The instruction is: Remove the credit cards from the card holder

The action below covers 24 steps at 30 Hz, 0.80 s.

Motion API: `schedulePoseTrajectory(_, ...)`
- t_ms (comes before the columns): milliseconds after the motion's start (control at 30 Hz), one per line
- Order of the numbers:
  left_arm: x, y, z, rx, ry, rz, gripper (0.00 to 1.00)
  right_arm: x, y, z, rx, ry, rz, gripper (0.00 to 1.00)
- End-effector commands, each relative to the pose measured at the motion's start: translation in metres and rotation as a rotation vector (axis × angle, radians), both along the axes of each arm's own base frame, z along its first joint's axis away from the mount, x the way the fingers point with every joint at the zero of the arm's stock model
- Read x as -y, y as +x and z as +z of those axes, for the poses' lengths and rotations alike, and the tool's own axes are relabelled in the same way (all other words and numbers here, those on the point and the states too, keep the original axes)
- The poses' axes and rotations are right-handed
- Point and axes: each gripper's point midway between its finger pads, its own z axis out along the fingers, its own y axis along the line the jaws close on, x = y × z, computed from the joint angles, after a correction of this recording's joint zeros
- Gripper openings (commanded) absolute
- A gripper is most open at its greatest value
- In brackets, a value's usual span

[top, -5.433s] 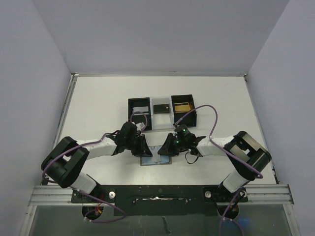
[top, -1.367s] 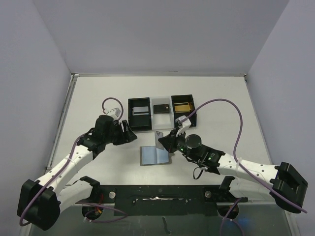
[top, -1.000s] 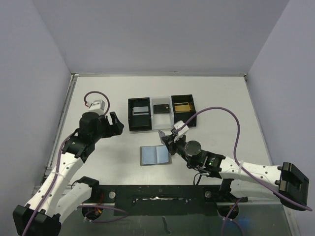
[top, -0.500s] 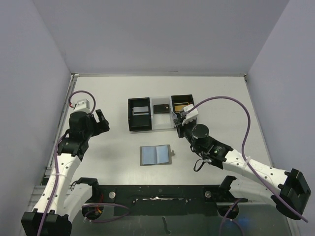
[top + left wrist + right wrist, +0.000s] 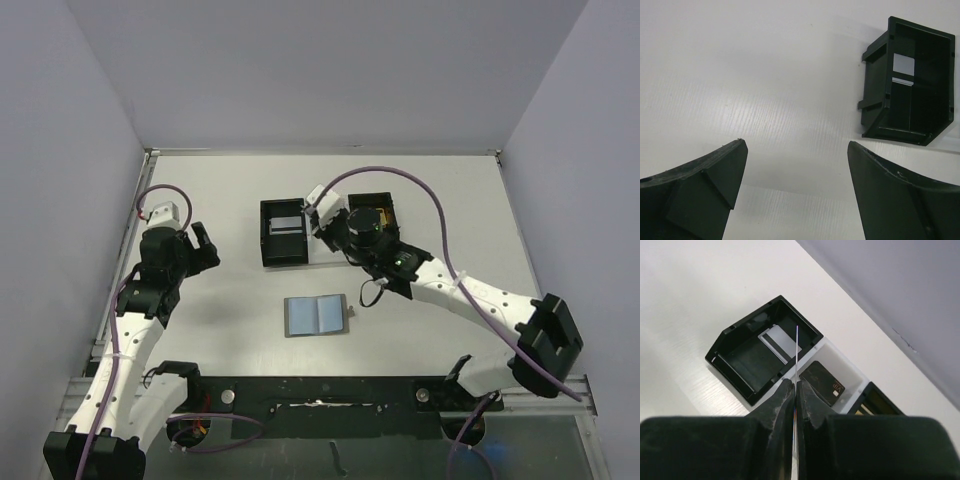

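Observation:
My right gripper should keep moving over and down with the thin credit card upright and the silvery card's compartment open below, then let go inside that compartment.
The grey card holder lies open and flat on the table, its two grey-blue panels facing up. My right gripper hovers over the black tray, shut on a thin credit card that I see edge-on, above the wall between the left and middle compartments. Its fingers press tight on both card faces. Another silvery credit card lies in the tray's left compartment. My left gripper stands open and holds nothing at the far left, well away from the holder.
The middle compartment holds a black VIP card; the right compartment shows a gold edge. In the left wrist view the tray's left compartment sits up right with the silvery card inside. Side walls border the table.
My right arm swung from beside the card holder up and left over the tray, carrying the card. My left arm drew back to the far left and then held still.

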Motion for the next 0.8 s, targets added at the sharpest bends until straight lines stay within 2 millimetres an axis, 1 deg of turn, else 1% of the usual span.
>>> schedulePoseTrajectory(0,-0.008,0.004,0.013,0.044,0.015,0.042,0.82,-0.033,0.007,0.002,0.142,-0.223,0.164,0.0)
schedulePoseTrajectory(67,-0.009,0.004,0.014,0.049,0.016,0.046,0.83,-0.047,0.011,-0.009,0.191,-0.336,0.217,0.0)
schedulePoseTrajectory(133,-0.01,0.003,0.015,0.053,0.018,0.049,0.83,-0.055,0.022,-0.019,0.24,-0.46,0.22,0.0)
schedulePoseTrajectory(200,-0.016,0.002,0.014,0.047,0.035,0.082,0.83,-0.063,0.033,-0.028,0.261,-0.538,0.243,0.0)
schedulePoseTrajectory(300,-0.024,0.001,0.013,0.03,0.055,0.121,0.83,-0.085,0.039,-0.032,0.254,-0.527,0.321,0.0)
schedulePoseTrajectory(333,-0.024,0.001,0.012,0.028,0.053,0.119,0.83,-0.092,0.043,-0.035,0.248,-0.519,0.336,0.0)
schedulePoseTrajectory(400,-0.021,0.002,0.014,0.036,0.043,0.105,0.83,-0.102,0.049,-0.045,0.236,-0.536,0.353,0.0)
schedulePoseTrajectory(467,-0.02,0.002,0.015,0.044,0.039,0.101,0.83,-0.105,0.058,-0.056,0.222,-0.576,0.341,0.0)
schedulePoseTrajectory(567,-0.018,0.003,0.016,0.052,0.034,0.092,0.83,-0.109,0.068,-0.067,0.192,-0.599,0.345,0.0)
schedulePoseTrajectory(767,-0.018,0.002,0.017,0.055,0.032,0.095,0.83,-0.111,0.09,-0.082,0.213,-0.655,0.31,0.0)
